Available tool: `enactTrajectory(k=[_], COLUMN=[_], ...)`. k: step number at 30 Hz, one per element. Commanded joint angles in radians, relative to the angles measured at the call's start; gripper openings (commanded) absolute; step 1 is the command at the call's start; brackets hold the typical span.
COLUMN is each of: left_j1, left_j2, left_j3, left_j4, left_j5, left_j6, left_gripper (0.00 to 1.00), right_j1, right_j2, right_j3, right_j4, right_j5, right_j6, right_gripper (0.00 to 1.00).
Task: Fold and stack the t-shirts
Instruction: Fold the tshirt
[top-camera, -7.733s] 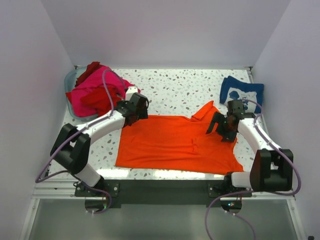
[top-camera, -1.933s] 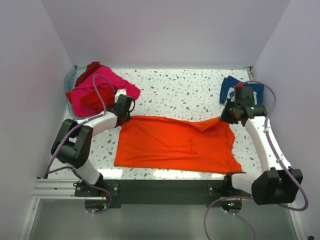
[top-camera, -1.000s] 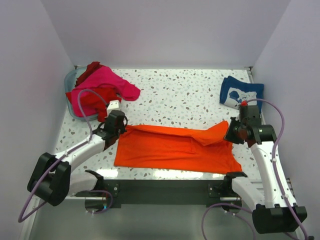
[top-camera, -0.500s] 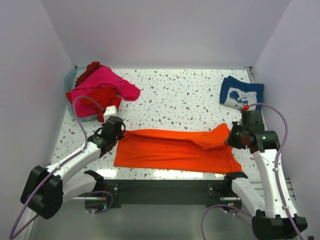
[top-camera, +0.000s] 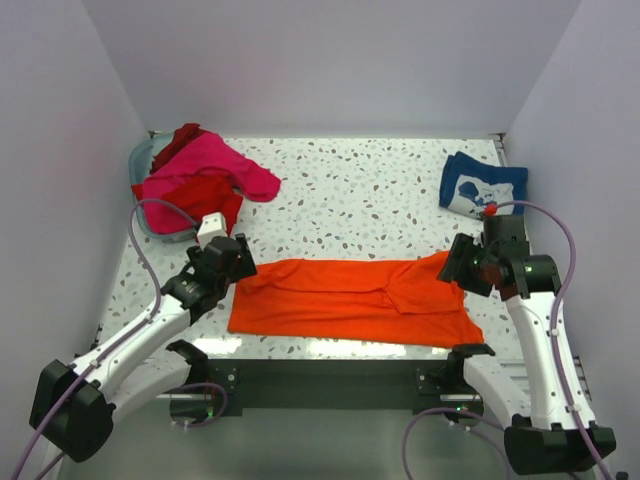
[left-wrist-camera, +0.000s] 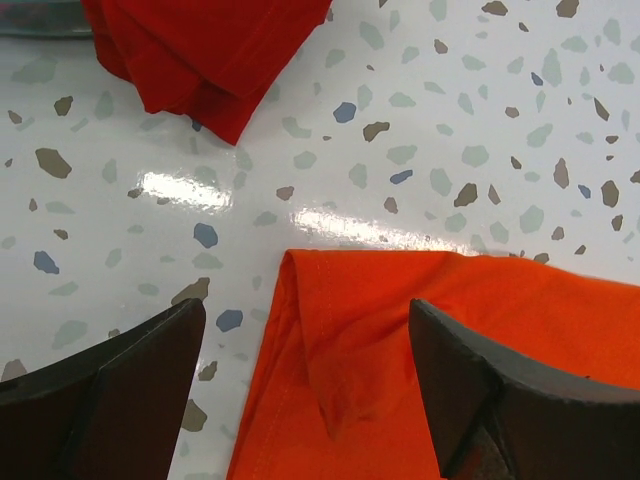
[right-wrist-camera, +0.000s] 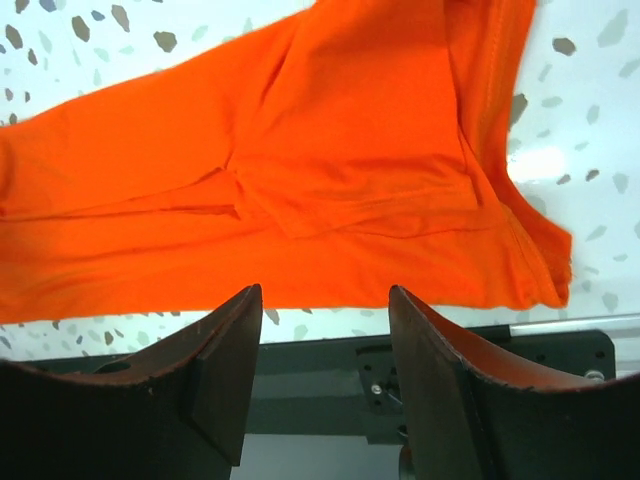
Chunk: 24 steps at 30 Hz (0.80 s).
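Observation:
Next, I pinch the t-shirt's far corner with my left gripper and pull it smooth before the next fold, because the orange t-shirt's top layer is bunched up below its far edge.
The bright orange t-shirt lies folded into a long strip along the table's near edge; it also shows in the left wrist view and the right wrist view. My left gripper is open and empty above the shirt's far left corner. My right gripper is open and empty above the shirt's far right corner. A hot pink t-shirt and red t-shirts are heaped at the back left. The navy blue t-shirt with white print lies folded at the back right.
A grey basket holds the pink and red heap at the back left. A red cloth edge shows at the top of the left wrist view. The black frame rail runs below the table's front edge. Walls close in on both sides.
Both grippers pulled the orange shirt's far edge toward the near edge, folding only its far part over, then let go and opened. Both arms now hover over the fold's corners.

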Motion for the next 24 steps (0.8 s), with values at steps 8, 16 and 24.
enactTrajectory(k=[8,16,24], left_j1=[-0.003,0.055,0.109], left_j2=[0.218,0.303,0.384], left_j3=[0.126,0.103,0.082], left_j4=[0.06,0.113,0.152], left_j5=[-0.005,0.072,0.139], left_j6=[0.055,0.068,0.08], left_gripper=[0.89,0.89,0.8], right_j1=[-0.001,-0.058,-0.142], right_j2=[0.248,0.39,0.415], right_j3=[-0.007,-0.008,-0.074], right_j4=[0.289,0.366,0.414], right_j5=[-0.005,0.012,-0.041], right_j6=[0.025,0.008,-0.02], right_gripper=[0.57,0.57,0.59])
